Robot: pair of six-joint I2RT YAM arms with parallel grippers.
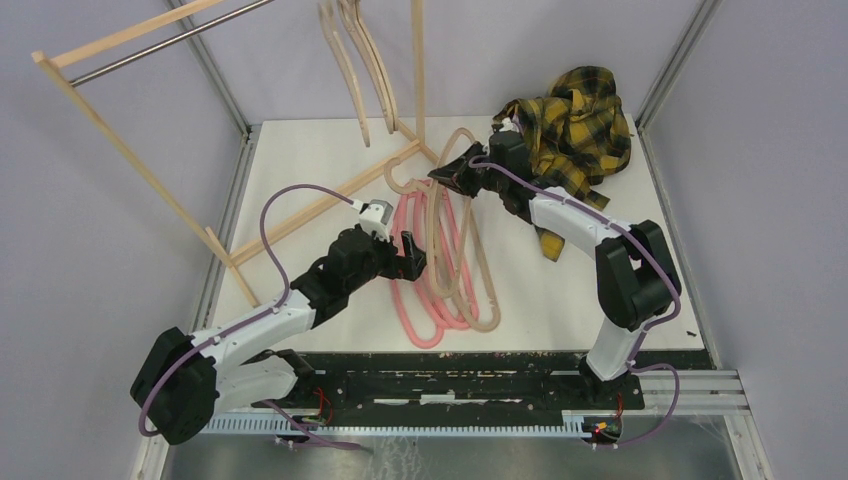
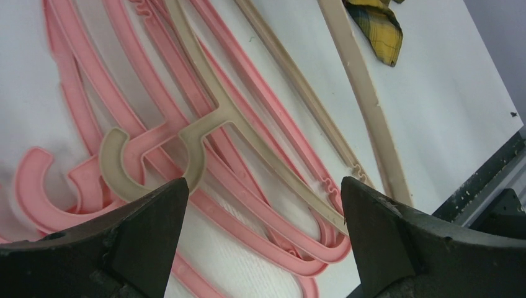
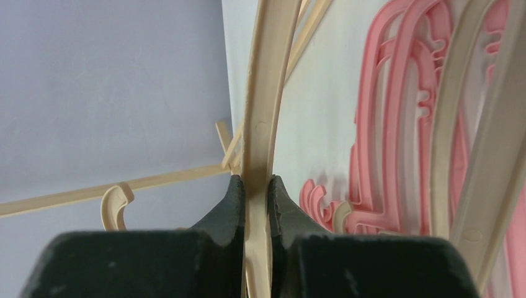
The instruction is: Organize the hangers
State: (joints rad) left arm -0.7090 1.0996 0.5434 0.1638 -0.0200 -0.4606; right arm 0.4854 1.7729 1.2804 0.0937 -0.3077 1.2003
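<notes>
The beige hanger held by my right gripper has its near arm [image 2: 374, 118] outside the open fingers of my left gripper, so my left gripper needs to shift over and grab that arm [image 1: 433, 268].
A pile of pink hangers [image 1: 432, 285] lies mid-table with one beige hanger [image 1: 484, 280] across it. Two or three beige hangers [image 1: 352, 75] hang from the rail at the back. My right gripper [image 1: 447, 172] is shut on the arm of a beige hanger [image 1: 412, 155], gripped between the pads in the right wrist view [image 3: 267, 74]. My left gripper [image 1: 415, 257] is open and empty just above the left side of the pile. In the left wrist view its jaws [image 2: 263, 186] straddle pink hangers [image 2: 255, 234] and a beige hanger [image 2: 226, 115].
A wooden rack [image 1: 130, 150] with a metal rail [image 1: 170, 45] stands at the back left, its base bar crossing the table. A yellow plaid shirt [image 1: 575, 130] lies at the back right. Grey walls enclose the table.
</notes>
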